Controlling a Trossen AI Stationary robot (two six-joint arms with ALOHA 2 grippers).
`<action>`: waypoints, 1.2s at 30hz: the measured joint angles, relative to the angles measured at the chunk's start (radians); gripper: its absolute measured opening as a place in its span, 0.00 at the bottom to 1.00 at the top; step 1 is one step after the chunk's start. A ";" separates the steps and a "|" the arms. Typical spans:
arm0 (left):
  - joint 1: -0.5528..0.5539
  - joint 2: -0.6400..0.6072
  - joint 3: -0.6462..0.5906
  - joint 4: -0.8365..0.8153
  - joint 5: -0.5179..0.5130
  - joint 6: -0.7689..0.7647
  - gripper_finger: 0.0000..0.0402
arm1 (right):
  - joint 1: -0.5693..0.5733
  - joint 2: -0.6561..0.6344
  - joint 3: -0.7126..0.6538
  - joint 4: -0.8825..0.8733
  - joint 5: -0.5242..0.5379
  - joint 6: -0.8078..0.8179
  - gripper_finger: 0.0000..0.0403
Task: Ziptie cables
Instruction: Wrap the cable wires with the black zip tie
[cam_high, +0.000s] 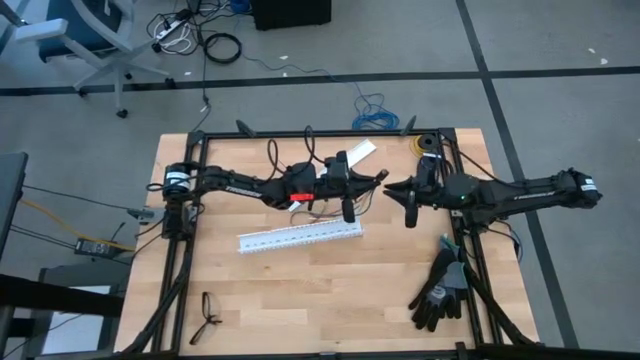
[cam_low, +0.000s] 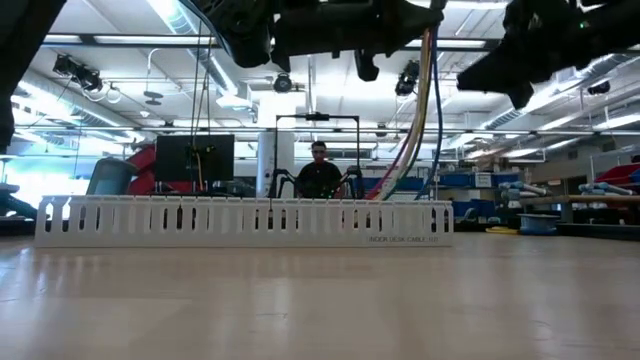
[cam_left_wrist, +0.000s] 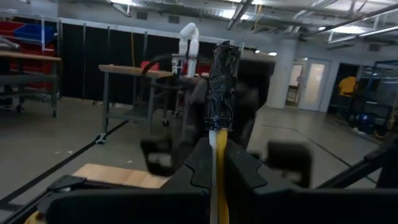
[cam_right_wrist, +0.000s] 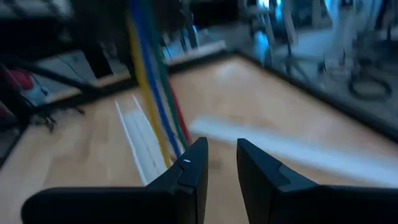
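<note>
Next, I take the hanging wires (cam_low: 427, 85) with my right gripper, because my left gripper is holding the cables behind their dark wrapped end (cam_left_wrist: 224, 81). This will free my left gripper for the black zip tie.
The cables are a bundle of thin yellow, blue, green and red wires. My left gripper (cam_left_wrist: 219, 163) is shut on them above the table's middle (cam_high: 347, 190). Their dark wrapped end (cam_left_wrist: 222, 81) sticks out past the fingers. The rest hangs down (cam_low: 424, 100) behind the white slotted duct (cam_low: 245, 220). My right gripper (cam_right_wrist: 222, 163) is nearly closed and hovers just right of the left one (cam_high: 408, 200). The hanging wires (cam_right_wrist: 155, 93) show ahead of it, untouched. I cannot make out the ziptie in any view. My left gripper pinches the cable bundle between its two fingers just behind the dark wrapped end (cam_left_wrist: 217, 138). That end points out beyond the fingertips. The bundle is lifted off the table and its long part (cam_low: 410, 150) hangs slack below the gripper.
A white slotted duct piece (cam_high: 300, 238) lies on the table below both grippers. Black gloves (cam_high: 440, 290) lie near the right edge and glasses (cam_high: 206, 315) near the front left. A tape roll (cam_high: 428, 146) and a white sheet (cam_high: 360, 152) sit at the far edge. A person (cam_low: 318, 170) stands in the room beyond.
</note>
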 joint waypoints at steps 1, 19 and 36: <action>0.000 0.000 0.000 -0.002 -0.006 0.000 0.06 | 0.000 0.004 0.000 0.028 -0.014 -0.013 0.19; -0.002 0.000 0.000 -0.026 -0.011 -0.006 0.06 | -0.029 0.251 0.000 0.412 -0.092 -0.175 0.45; -0.002 0.000 0.000 -0.026 -0.011 0.000 0.07 | -0.060 0.401 0.000 0.538 -0.155 -0.202 0.03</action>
